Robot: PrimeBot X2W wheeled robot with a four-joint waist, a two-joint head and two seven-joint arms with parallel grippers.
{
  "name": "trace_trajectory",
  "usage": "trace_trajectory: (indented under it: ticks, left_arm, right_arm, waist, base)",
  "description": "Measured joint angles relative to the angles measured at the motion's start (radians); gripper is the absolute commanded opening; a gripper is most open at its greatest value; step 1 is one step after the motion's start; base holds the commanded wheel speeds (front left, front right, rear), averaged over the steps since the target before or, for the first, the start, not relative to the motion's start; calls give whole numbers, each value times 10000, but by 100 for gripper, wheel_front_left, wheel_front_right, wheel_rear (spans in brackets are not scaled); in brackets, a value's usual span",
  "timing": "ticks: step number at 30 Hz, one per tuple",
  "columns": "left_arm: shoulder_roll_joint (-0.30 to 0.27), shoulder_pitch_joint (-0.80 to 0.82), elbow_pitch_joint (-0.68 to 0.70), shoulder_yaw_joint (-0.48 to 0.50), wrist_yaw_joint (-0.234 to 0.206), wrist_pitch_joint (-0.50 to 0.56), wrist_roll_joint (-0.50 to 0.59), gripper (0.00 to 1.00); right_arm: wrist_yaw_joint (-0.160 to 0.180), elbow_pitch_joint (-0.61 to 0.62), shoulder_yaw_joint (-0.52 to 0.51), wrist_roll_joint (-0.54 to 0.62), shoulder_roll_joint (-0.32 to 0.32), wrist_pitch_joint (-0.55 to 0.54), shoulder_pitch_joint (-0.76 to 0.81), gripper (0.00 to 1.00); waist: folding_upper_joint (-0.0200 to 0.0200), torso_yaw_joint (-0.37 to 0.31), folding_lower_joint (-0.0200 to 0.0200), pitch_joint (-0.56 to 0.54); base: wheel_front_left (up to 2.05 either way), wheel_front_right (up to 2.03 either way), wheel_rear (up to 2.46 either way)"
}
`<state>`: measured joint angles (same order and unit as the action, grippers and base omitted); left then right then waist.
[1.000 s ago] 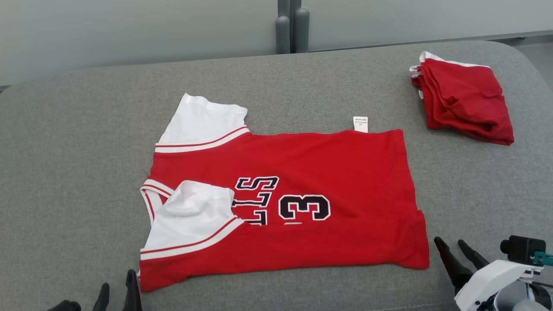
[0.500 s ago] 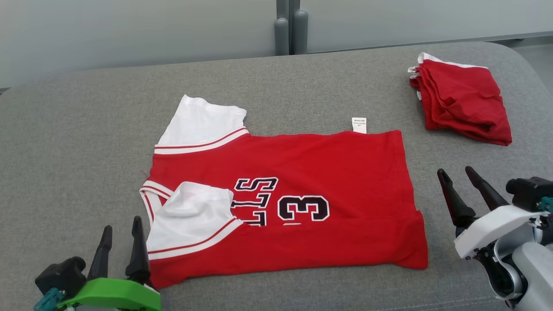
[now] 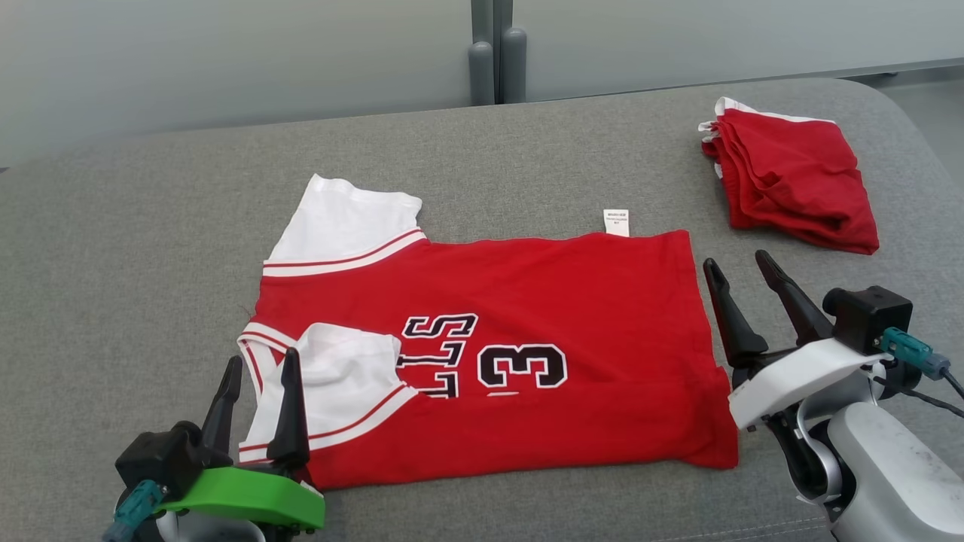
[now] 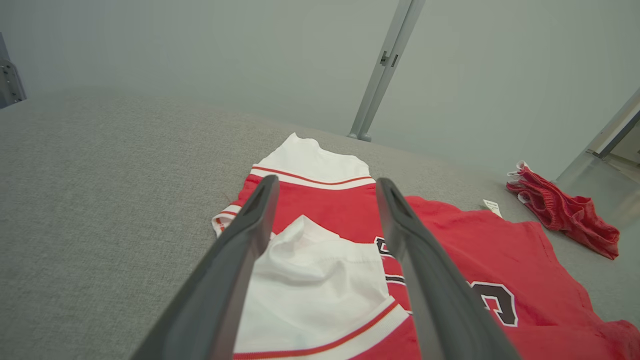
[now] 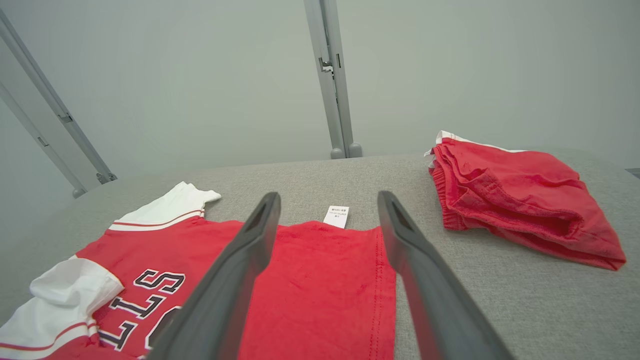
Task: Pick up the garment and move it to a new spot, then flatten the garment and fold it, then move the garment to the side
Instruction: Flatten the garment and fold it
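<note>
The garment's near fold (image 3: 470,397) already cuts across the black lettering, so the garment's far side should hide most of it when I fold the far white sleeve (image 3: 348,220) over.
The garment (image 3: 527,301) is a red jersey with white sleeves and black lettering, lying flat on the grey padded table with its near long side folded over. My left gripper (image 3: 260,369) is open above the near white sleeve (image 4: 310,285) at the jersey's left end. My right gripper (image 3: 742,267) is open at the jersey's right hem (image 5: 380,280), straddling that edge from above. Neither holds anything. A small white tag (image 3: 616,222) sticks out at the far edge.
A folded pile of red shorts (image 3: 791,177) lies at the table's far right, also in the right wrist view (image 5: 520,200). The grey table (image 3: 135,248) has bare room left of the jersey. A grey wall with a post (image 3: 493,60) stands behind.
Both grippers have risen into view and moved forward: the left over the near sleeve, the right up along the right hem. The head camera has shifted slightly; the jersey lies unchanged.
</note>
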<state>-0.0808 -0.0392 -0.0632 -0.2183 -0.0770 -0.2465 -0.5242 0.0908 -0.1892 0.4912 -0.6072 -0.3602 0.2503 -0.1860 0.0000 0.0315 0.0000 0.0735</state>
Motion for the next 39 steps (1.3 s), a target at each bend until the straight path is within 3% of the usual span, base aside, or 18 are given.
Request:
trace_trajectory:
  ticks: [13, 20, 29, 39]
  left_arm:
    - [61, 82, -6, -52, -115, -19, 362, 100]
    - [-199, 1215, -606, -107, -115, 136, 719, 100]
    - [-477, 3419, -1877, 63, -197, 1290, 874, 100]
    - [-1164, 5828, -3494, 516, -253, 2853, 1101, 100]
  right_arm:
    - [182, 320, -268, 639, 330, 0, 9, 100]
    - [228, 393, -324, 803, 412, 2, 62, 100]
    - [249, 616, -226, 1101, 451, 4, 35, 100]
    - [249, 1317, -81, 1442, 374, 13, -661, 100]
  waist:
    - [0, -71, 0, -96]
    - [-1, -117, 0, 38]
    - [0, -429, 0, 492]
    - [0, -1131, 0, 1604]
  base:
    - [0, 0, 0]
    - [0, 0, 0]
    - [0, 0, 0]
    - [0, 0, 0]
